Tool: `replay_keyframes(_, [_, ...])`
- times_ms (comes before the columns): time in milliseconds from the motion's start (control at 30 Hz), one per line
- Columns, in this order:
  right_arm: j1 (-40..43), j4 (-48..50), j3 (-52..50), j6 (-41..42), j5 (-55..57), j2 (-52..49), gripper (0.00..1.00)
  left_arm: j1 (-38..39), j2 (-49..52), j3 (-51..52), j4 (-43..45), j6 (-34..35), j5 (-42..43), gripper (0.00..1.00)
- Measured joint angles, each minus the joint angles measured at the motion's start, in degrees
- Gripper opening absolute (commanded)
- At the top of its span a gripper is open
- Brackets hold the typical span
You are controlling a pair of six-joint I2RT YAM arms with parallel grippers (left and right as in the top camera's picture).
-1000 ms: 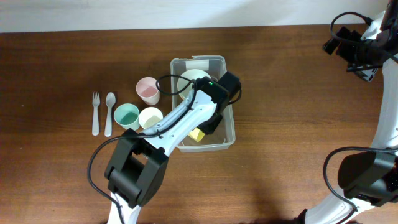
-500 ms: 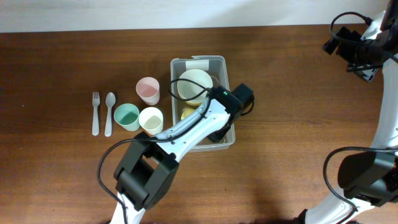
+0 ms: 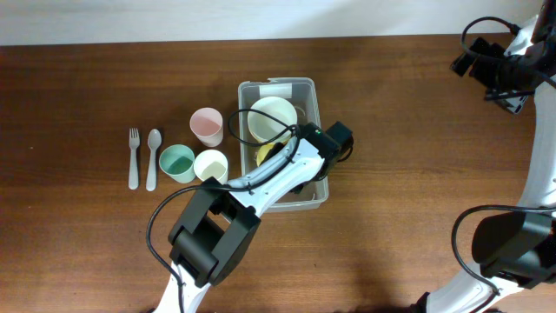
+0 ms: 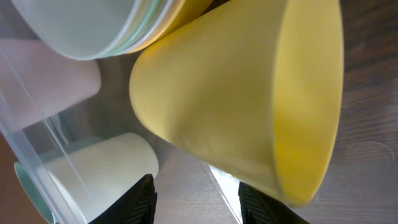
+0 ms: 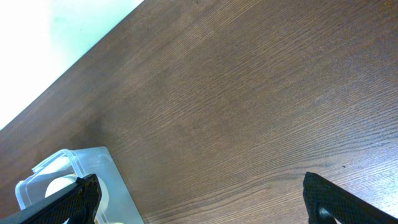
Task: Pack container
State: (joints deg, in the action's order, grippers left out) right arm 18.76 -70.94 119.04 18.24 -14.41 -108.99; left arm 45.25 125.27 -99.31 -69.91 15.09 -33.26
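My left gripper has the yellow cup's rim (image 4: 308, 143) outside its opening, so next I move back and pinch the cup by its edge (image 4: 278, 180) before I shift the cup across the container.
The clear plastic container (image 3: 318, 110) stands mid-table. It holds a stack of white, green and yellow bowls (image 3: 272, 117) and a yellow cup (image 3: 264, 156). In the left wrist view the yellow cup (image 4: 236, 93) lies on its side, close in front of my left gripper (image 4: 199, 205). That gripper is open and empty inside the container, and the bowl stack (image 4: 81, 25) is behind the cup. My left arm (image 3: 326, 143) covers the container's right wall. My right gripper (image 5: 199, 199) is open and empty, held above the table's far right (image 3: 491, 74). A container corner (image 5: 74, 163) shows in its view.
A pink cup (image 3: 206, 126), a green cup (image 3: 177, 162) and a cream cup (image 3: 211, 164) stand just left of the container. A fork (image 3: 134, 158) and a spoon (image 3: 153, 158) lie further left. The cups show through the container wall (image 4: 43, 149).
My left wrist has moved slightly right, at the container's right wall. The yellow cup has shifted from the front of the container to its middle. The right arm has not moved.
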Motion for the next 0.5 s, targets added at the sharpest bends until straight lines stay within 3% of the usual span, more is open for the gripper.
replay_keyframes(500, [0.00, 0.00, 0.00, 0.00, 0.00, 0.00, 0.99, 5.77, 0.02, -8.61, -7.93, 1.90, 6.51, 0.45])
